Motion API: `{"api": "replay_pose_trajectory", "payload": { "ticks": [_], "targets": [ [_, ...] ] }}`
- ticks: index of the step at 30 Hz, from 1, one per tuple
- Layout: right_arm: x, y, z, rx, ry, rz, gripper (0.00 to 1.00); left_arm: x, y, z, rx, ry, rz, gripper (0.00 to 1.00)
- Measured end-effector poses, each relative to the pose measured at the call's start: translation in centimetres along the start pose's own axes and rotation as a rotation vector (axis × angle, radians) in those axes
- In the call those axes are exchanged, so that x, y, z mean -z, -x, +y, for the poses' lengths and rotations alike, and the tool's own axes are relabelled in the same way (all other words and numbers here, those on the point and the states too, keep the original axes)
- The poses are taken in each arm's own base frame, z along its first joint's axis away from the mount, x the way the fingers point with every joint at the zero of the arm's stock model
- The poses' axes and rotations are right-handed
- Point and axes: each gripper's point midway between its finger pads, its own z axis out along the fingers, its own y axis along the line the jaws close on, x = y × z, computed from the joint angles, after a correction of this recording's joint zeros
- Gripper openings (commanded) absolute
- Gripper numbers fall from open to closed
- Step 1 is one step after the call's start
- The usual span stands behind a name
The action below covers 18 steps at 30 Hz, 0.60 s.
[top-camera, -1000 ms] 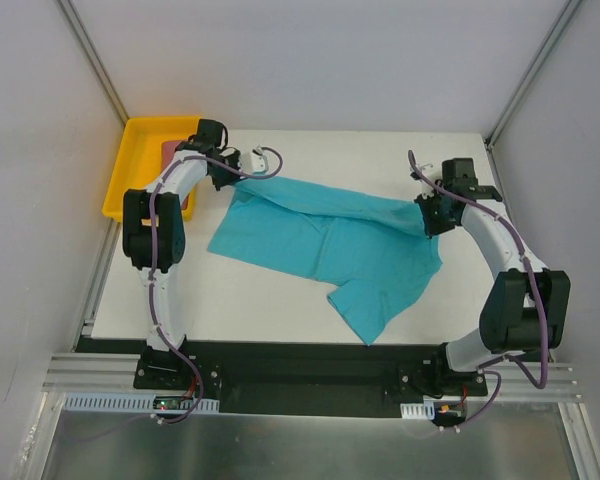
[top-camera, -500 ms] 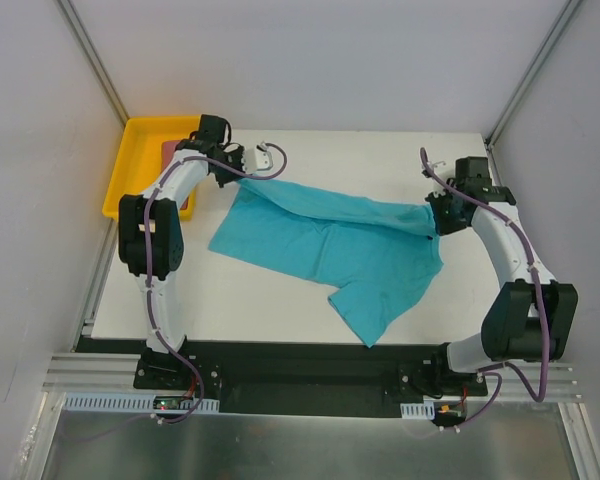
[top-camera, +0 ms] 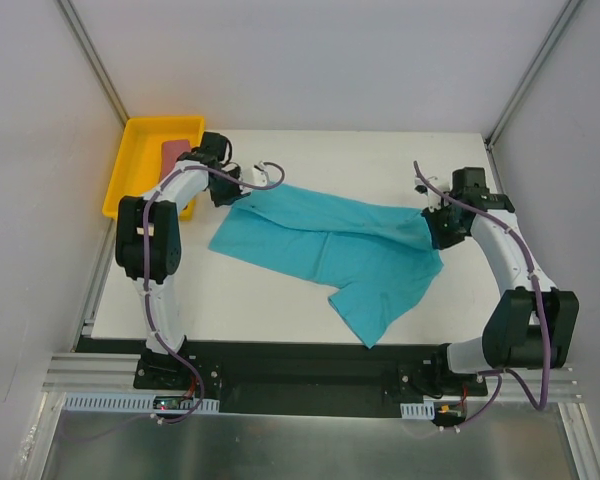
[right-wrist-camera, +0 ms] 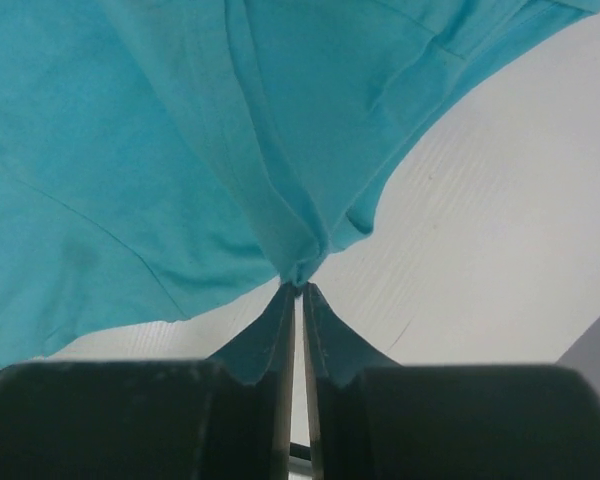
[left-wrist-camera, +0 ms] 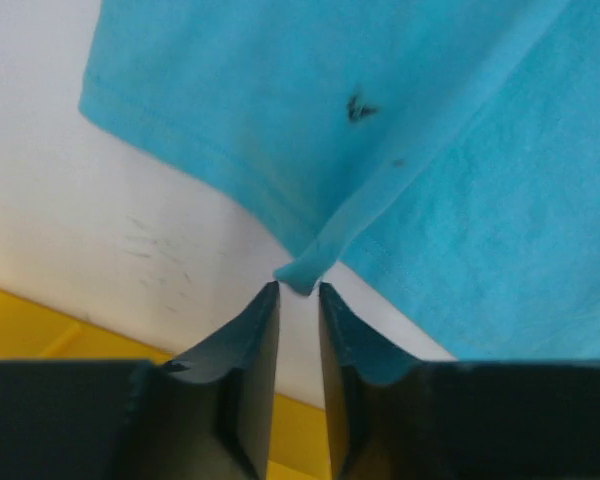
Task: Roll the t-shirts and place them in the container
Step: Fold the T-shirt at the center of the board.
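Observation:
The teal-blue t-shirt's folded edge is slanting, so next my left gripper presses the t-shirt's side near the yellow tray while my right gripper pulls the t-shirt's far corner straight.
The teal-blue t-shirt lies spread across the middle of the table, one sleeve reaching toward the near edge. My left gripper is at its far left corner. In the left wrist view this gripper is open by a narrow gap, and the pointed cloth corner sits just beyond the fingertips, not pinched. My right gripper is at the shirt's right edge. In the right wrist view it is shut on a bunched fold of teal cloth. The dusty red-pink t-shirt lies in the tray.
A yellow tray stands at the table's far left corner, just left of my left gripper; its rim shows in the left wrist view. Grey walls and metal rails surround the white table.
My left jaws have parted and let go of the shirt's corner, which has sunk toward the table. The left gripper moved nearer and lower. The right gripper kept its hold.

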Motion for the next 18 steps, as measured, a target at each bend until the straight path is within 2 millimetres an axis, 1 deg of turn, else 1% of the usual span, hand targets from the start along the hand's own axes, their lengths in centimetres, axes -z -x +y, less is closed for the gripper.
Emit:
{"api": "replay_pose_trajectory", "payload": {
  "ticks": [1,2,4,5,7,10,11,12,13,15,16,18],
  "targets": [
    [0.0,-0.3,0.4,0.005,0.018,0.013,0.2,0.1,-0.2,0.0,0.01,0.004,0.011,0.36],
    [0.1,-0.5,0.5,0.003,0.027,0.017,0.24,0.2,-0.4,0.0,0.028,0.007,0.021,0.39],
    [0.4,-0.2,0.7,-0.016,0.049,0.025,0.29,0.4,-0.8,0.2,0.068,0.014,0.028,0.48],
    [0.7,0.4,0.4,-0.034,0.056,0.02,0.31,0.6,-0.7,0.2,0.094,0.017,0.028,0.49],
    [0.9,2.5,-1.3,-0.087,0.046,-0.004,0.31,1.1,-0.4,0.7,0.152,0.032,0.02,0.47],
    [0.1,5.9,-4.4,-0.145,0.014,-0.054,0.3,2.0,0.7,1.6,0.256,0.064,-0.01,0.36],
    [-0.3,6.5,-5.2,-0.159,0.005,-0.063,0.29,2.2,1.1,1.7,0.291,0.067,-0.021,0.26],
    [-0.7,6.9,-5.8,-0.169,0.001,-0.06,0.28,2.4,1.4,1.6,0.325,0.063,-0.031,0.18],
    [-1.4,7.5,-6.4,-0.175,-0.001,-0.06,0.24,2.4,1.6,1.2,0.36,0.053,-0.038,0.11],
    [-2.9,8.4,-7.3,-0.179,-0.003,-0.053,0.2,2.3,1.5,0.2,0.42,0.022,-0.031,0.0],
    [-3.7,8.7,-7.7,-0.18,-0.001,-0.044,0.19,2.2,1.3,-0.5,0.445,0.003,-0.024,0.0],
    [-5.4,9.0,-8.3,-0.179,0.002,-0.024,0.19,1.7,0.7,-2.1,0.494,-0.039,-0.001,0.0]
  ]
}}
